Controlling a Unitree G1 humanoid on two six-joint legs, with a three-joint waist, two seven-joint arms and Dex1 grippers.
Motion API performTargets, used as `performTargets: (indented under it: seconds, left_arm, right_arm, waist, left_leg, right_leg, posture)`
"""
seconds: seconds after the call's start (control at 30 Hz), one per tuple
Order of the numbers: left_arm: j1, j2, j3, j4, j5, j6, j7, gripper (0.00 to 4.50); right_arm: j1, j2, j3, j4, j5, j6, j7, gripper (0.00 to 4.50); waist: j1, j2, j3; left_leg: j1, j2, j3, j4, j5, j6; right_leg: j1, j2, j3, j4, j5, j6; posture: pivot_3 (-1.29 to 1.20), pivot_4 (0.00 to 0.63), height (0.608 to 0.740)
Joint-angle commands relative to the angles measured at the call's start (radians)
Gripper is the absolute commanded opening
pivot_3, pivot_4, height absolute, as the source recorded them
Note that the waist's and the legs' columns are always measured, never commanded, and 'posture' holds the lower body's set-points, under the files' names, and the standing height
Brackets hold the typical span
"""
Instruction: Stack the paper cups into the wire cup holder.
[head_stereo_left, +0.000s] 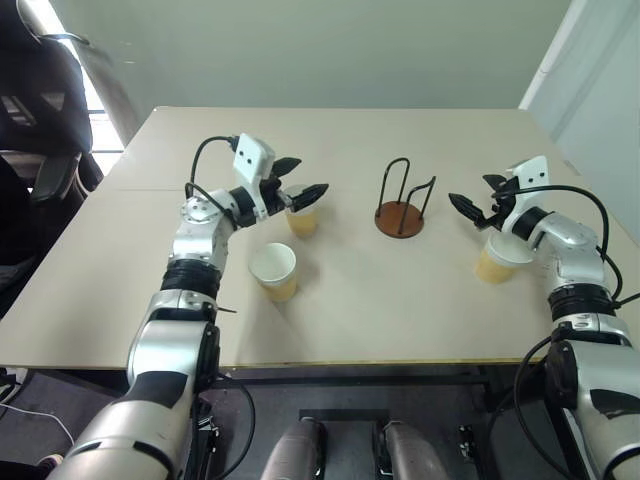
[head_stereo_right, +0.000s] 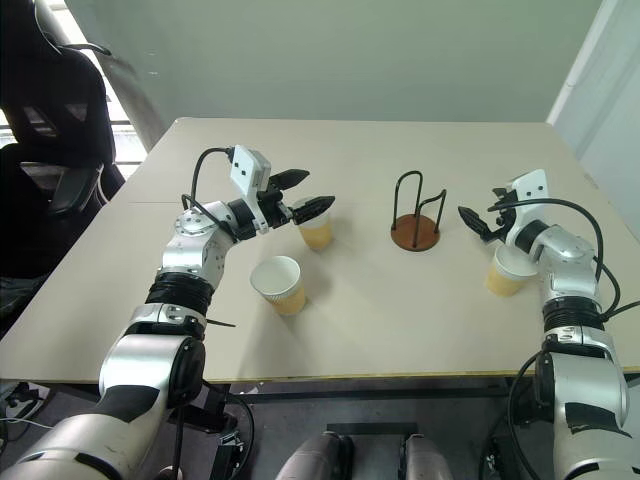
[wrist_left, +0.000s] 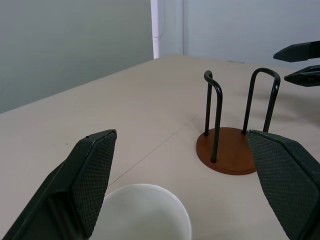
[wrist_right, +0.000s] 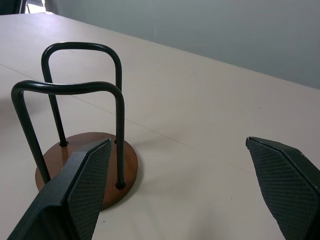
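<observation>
I expect the cup holder's brown disc base (head_stereo_left: 399, 221) to follow flat and turn when I pull a loop, because the black loops' legs (wrist_right: 120, 183) are sunk into that base.
Three paper cups stand upright on the table. One cup (head_stereo_left: 302, 217) sits just below and between the fingers of my left gripper (head_stereo_left: 312, 174), which is open and hovers over its rim (wrist_left: 145, 210) without gripping. A second cup (head_stereo_left: 275, 270) stands nearer the front edge, beside my left forearm. The third cup (head_stereo_left: 497, 258) is at the right, under my right wrist. My right gripper (head_stereo_left: 468, 188) is open, holds nothing and points toward the wire cup holder (head_stereo_left: 402, 205). The holder stands empty at mid-table, with its brown disc base (wrist_right: 85, 160) and black loops between both grippers.
The beige table (head_stereo_left: 400, 310) has bare room behind and in front of the holder. A black chair (head_stereo_left: 40, 110) stands off the table's left side. The front edge runs close below my elbows, and a wall lies behind the far edge.
</observation>
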Motion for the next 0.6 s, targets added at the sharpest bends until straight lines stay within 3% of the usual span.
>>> performTargets:
  seconds: [0.03,0.6]
  left_arm:
    - [-0.029,0.004,0.011,-0.035,-0.004,-0.004,-0.002,4.45]
    - [-0.021,0.013,0.015,-0.063,-0.020,0.040,-0.027,4.45]
  right_arm:
    - [-0.009,-0.005,-0.007,-0.030,0.013,-0.009,-0.005,4.43]
    - [-0.025,0.004,-0.015,-0.011,0.023,-0.007,0.002,4.43]
  waist:
    - [0.000,0.000,0.000]
    - [0.000,0.000,0.000]
  left_leg:
    - [0.000,0.000,0.000,0.000,0.000,0.000]
    - [0.000,0.000,0.000,0.000,0.000,0.000]
  right_leg:
    - [0.000,0.000,0.000,0.000,0.000,0.000]
    - [0.000,0.000,0.000,0.000,0.000,0.000]
  posture:
    - [0.00,0.150,0.740]
    - [0.00,0.150,0.740]
